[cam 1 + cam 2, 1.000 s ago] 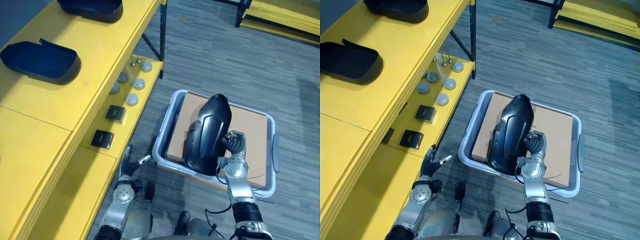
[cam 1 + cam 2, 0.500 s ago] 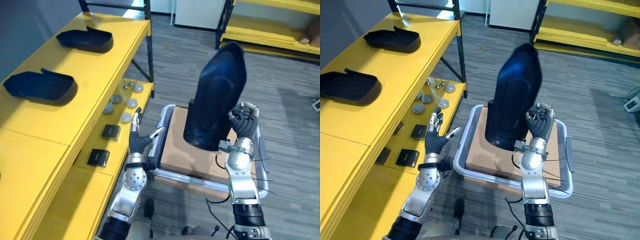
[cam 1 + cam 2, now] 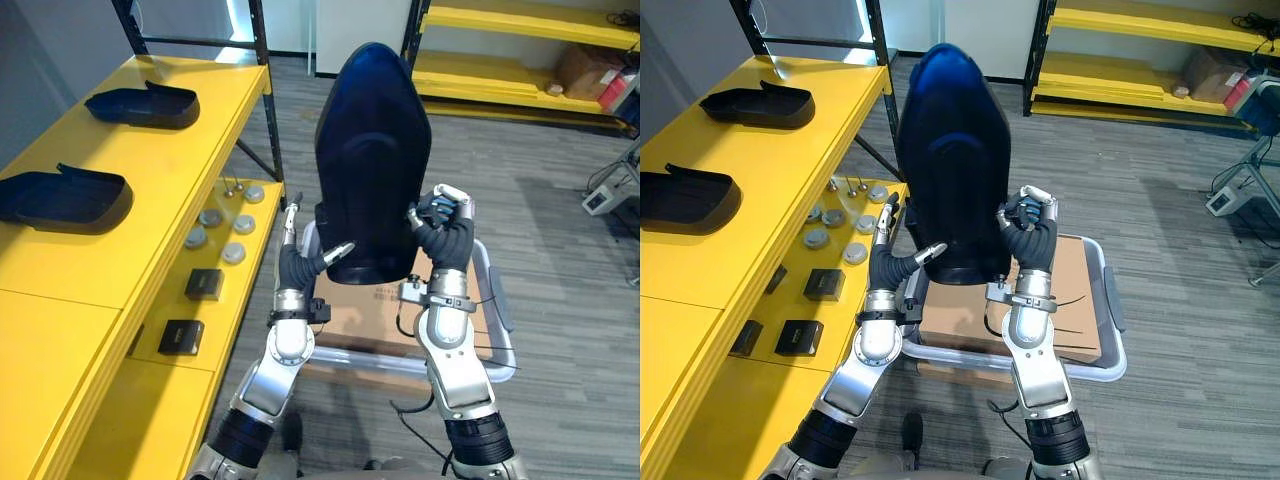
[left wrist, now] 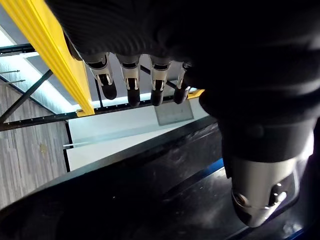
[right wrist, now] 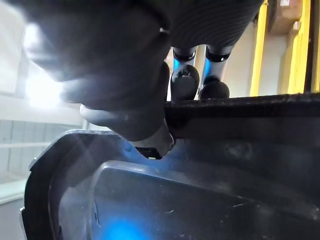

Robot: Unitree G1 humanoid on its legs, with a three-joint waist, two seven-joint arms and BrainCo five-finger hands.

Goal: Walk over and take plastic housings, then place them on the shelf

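My left gripper will carry the black housing alone, and the housing should stay stiff and upright then, because it stands straight from its gripped lower edge.
A large black plastic housing stands upright in the air above a grey tote. My right hand is shut on the housing's lower right edge; in the right wrist view the fingers curl over the rim. My left hand is open against the lower left edge, fingers straight up and thumb touching the housing. Two more black housings lie on the top of the yellow shelf to my left.
The tote holds a cardboard sheet. The shelf's lower level carries round metal discs and small black boxes. A black shelf post rises beside the housing. Another yellow rack stands at the back.
The housing has risen out of the tote and now stands upright. My left hand came up to its left edge. The camera has tilted up, shifting the whole scene.
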